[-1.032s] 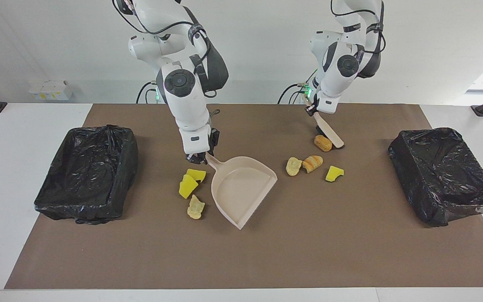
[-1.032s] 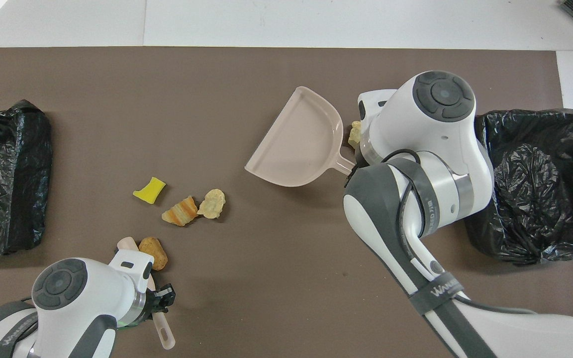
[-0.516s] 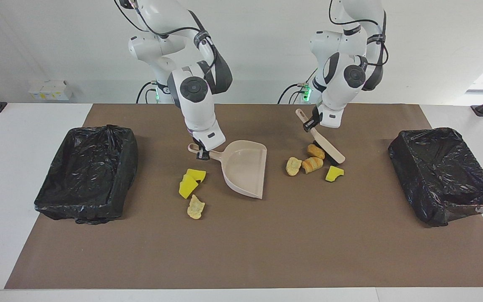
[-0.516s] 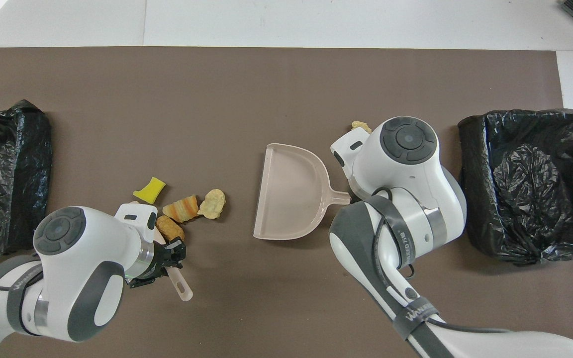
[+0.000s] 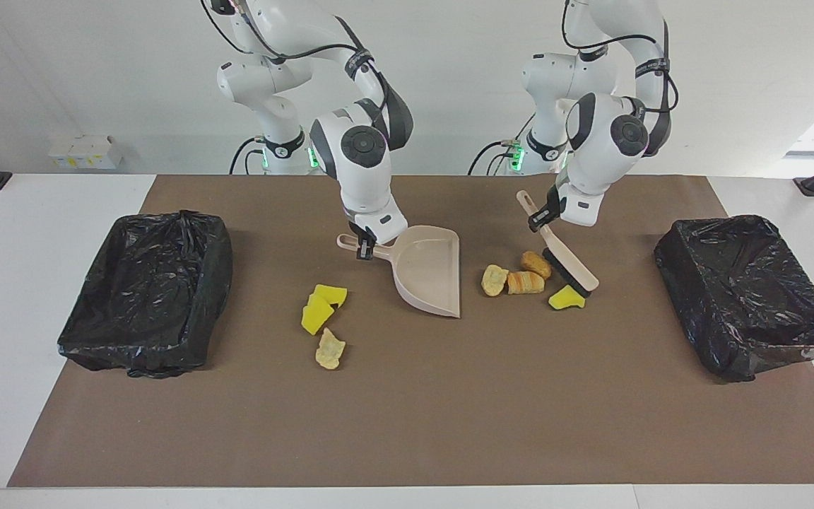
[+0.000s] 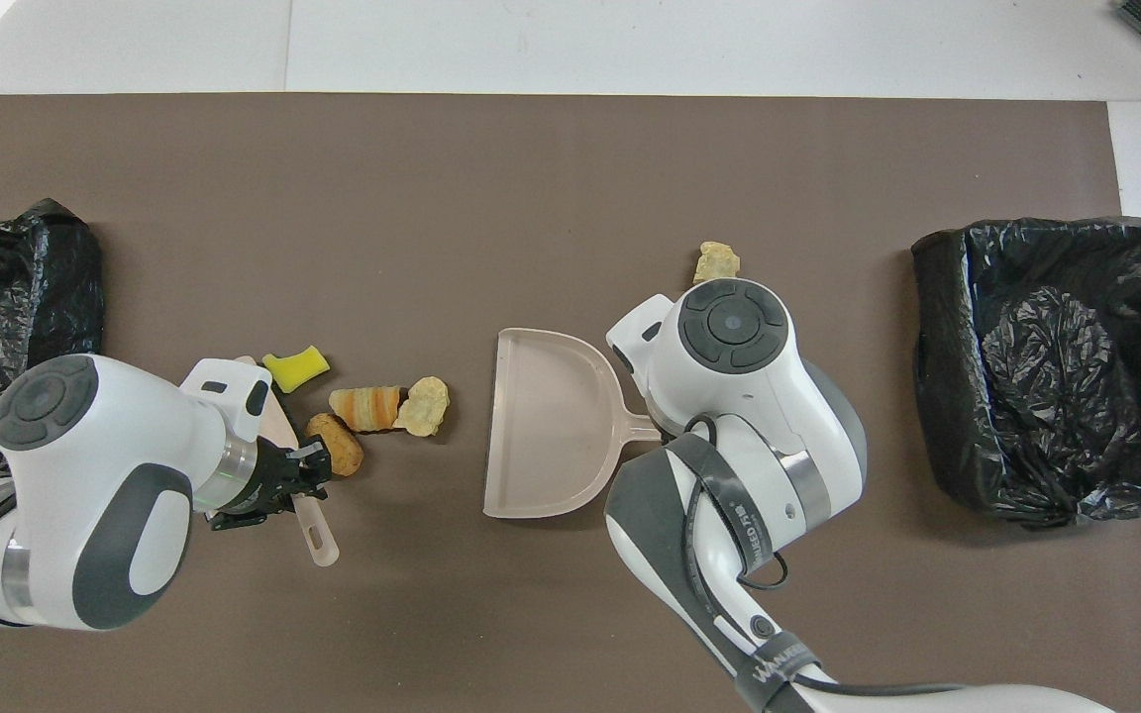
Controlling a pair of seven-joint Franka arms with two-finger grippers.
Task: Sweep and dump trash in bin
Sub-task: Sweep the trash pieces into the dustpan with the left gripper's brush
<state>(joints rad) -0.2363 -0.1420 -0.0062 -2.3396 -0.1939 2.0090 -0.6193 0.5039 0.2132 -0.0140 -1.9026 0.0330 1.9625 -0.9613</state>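
I should sweep with my left gripper toward the dustpan's opening (image 6: 495,423) and turn the brush parallel to that opening at the same time, because the brush (image 6: 277,421) is slanted behind the cluster of trash.
My right gripper (image 5: 364,247) is shut on the handle of the beige dustpan (image 5: 428,272), whose open mouth faces a cluster of trash toward the left arm's end. That cluster is a chip (image 5: 494,280), two bread rolls (image 5: 524,283) and a yellow sponge (image 5: 565,298). My left gripper (image 5: 540,219) is shut on the beige brush (image 5: 569,272), its black bristles down beside the sponge and the nearer roll (image 6: 335,458). Two yellow sponges (image 5: 322,304) and a chip (image 5: 329,349) lie toward the right arm's end of the dustpan (image 6: 546,436).
Two bins lined with black bags stand at the ends of the brown mat, one at the right arm's end (image 5: 145,290) and one at the left arm's end (image 5: 746,290). In the overhead view the right arm hides the sponges beside the chip (image 6: 716,262).
The right arm drew the dustpan nearer the robots and turned its mouth toward the cluster. The left arm swept the brush away from the robots, pushing a roll against the other pieces.
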